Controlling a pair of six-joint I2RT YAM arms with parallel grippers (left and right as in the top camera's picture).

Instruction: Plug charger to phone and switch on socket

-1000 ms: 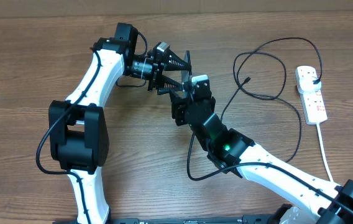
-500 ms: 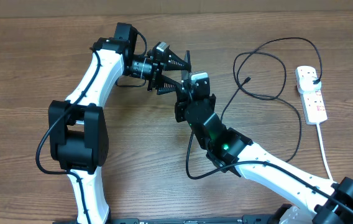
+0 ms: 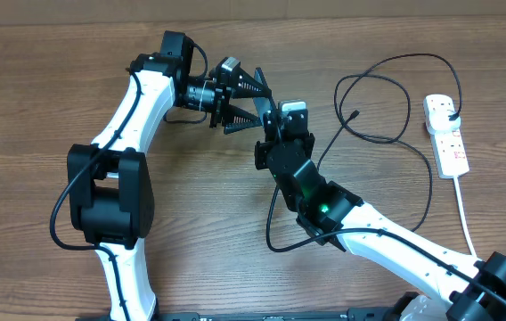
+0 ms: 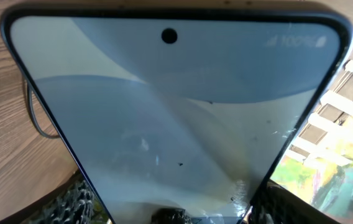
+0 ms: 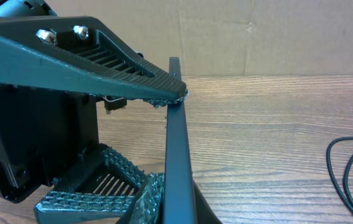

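Note:
My left gripper's fingers are straddling the phone's side edges [image 5: 178, 130], so my right gripper should back away and turn the phone until its flat sides [image 4: 170, 124] fit those fingers.
The phone [image 4: 176, 112] stands on edge off the table between my two grippers, its pale blue screen filling the left wrist view. The left gripper [image 4: 176, 214] has a finger at each side edge of the phone's lower end; its upper finger [image 5: 102, 59] reaches the phone's [image 5: 176, 143] edge, and I cannot see whether it presses. The right gripper [image 5: 176, 208] is shut on the phone's flat faces. In the overhead view the left gripper [image 3: 262, 102] and right gripper [image 3: 271, 119] meet mid-table. The charger [image 3: 387, 98] lies looped, its connector tip [image 3: 355, 114] free. Its plug head sits in the socket [image 3: 446, 134].
The socket's thick white cord [image 3: 467, 223] runs toward the front right edge. The black cable [image 3: 275, 241] also trails under my right arm, and a stretch of it shows at the right of the right wrist view [image 5: 344, 168]. A cardboard wall [image 5: 276, 37] stands behind the table.
My right gripper has closed on the phone. Its wrist shifted slightly right, and the left gripper drew back a little to the left.

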